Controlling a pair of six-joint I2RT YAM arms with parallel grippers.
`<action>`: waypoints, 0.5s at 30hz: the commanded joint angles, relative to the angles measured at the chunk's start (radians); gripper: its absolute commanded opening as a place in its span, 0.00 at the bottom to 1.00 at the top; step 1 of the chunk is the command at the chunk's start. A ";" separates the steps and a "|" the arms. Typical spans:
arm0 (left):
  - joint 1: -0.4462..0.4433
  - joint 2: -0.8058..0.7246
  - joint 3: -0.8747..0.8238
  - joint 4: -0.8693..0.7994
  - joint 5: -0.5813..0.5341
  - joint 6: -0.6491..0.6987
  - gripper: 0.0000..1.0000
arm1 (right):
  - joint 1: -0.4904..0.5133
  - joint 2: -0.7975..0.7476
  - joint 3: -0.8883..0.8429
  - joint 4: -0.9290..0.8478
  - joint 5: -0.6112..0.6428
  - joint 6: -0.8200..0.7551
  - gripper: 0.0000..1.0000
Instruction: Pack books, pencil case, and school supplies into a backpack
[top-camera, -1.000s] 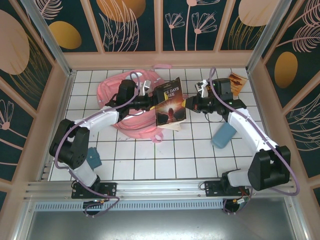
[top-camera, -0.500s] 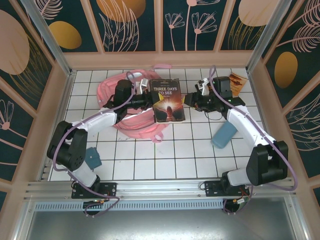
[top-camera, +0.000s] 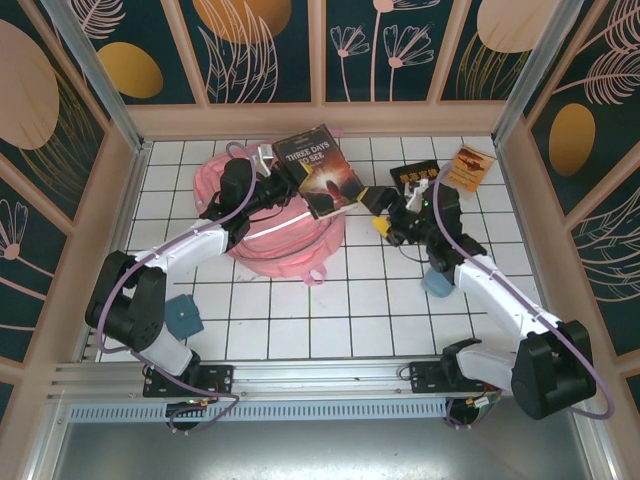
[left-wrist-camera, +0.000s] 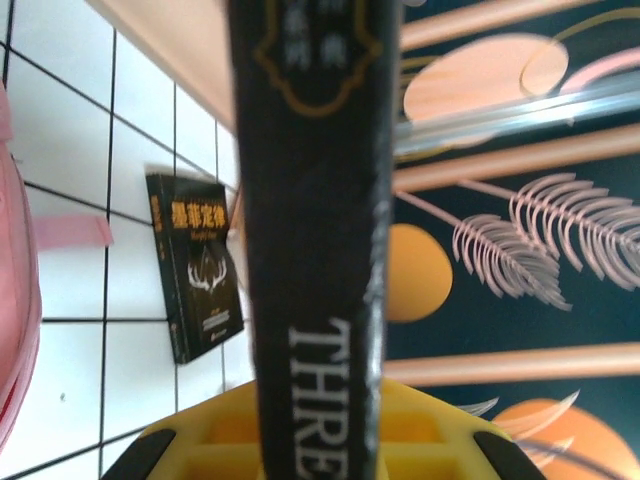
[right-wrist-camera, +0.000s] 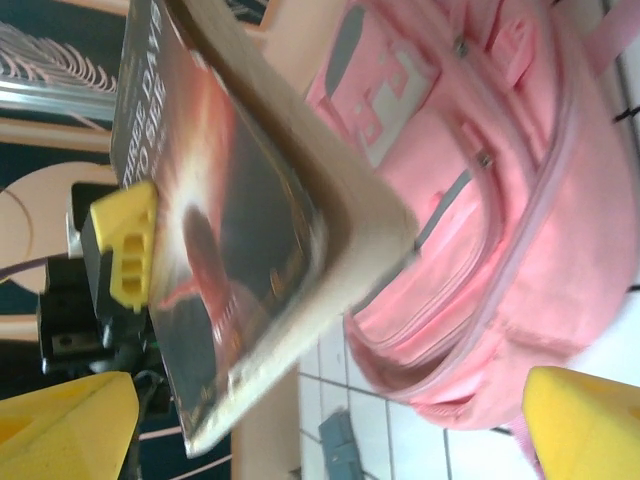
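I expect the dark brownish book (top-camera: 320, 173) to squeeze narrow at the book's open page edges (top-camera: 340, 210) and spread its pages out when I carry it, because those edges face my right gripper.
My left gripper (top-camera: 287, 178) is shut on the spine edge of the dark brownish book (top-camera: 320, 172), titled "Three Days to See", and holds it tilted in the air over the back of the pink backpack (top-camera: 262, 235). In the left wrist view the book's spine (left-wrist-camera: 318, 250) stands between the yellow fingers (left-wrist-camera: 430, 440). My right gripper (top-camera: 384, 216) is open and empty, to the right of the book, facing the book (right-wrist-camera: 215, 230) and the backpack (right-wrist-camera: 480, 230). The black paperback (top-camera: 412, 177) lies flat behind it. The orange booklet (top-camera: 470, 165) lies at the back right. The blue pencil case (top-camera: 437, 284) peeks out under the right forearm.
A small teal item (top-camera: 183, 315) lies on the tiles by the left arm's base. The wooden frame (top-camera: 320, 118) walls the table on three sides. From the left wrist, the black paperback (left-wrist-camera: 195, 265) lies on the white tiles near the back wall.
The right gripper let go of the brownish book and stayed in place. The left gripper lifted the book and swung it back and left over the backpack.
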 joint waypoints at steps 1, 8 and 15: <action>0.006 -0.044 -0.027 0.179 -0.106 -0.127 0.01 | 0.059 0.014 -0.015 0.264 0.066 0.187 0.99; 0.006 -0.035 -0.058 0.281 -0.123 -0.220 0.01 | 0.119 0.175 0.027 0.490 0.058 0.352 0.95; 0.005 -0.034 -0.068 0.323 -0.128 -0.255 0.02 | 0.156 0.267 0.094 0.613 0.091 0.433 0.86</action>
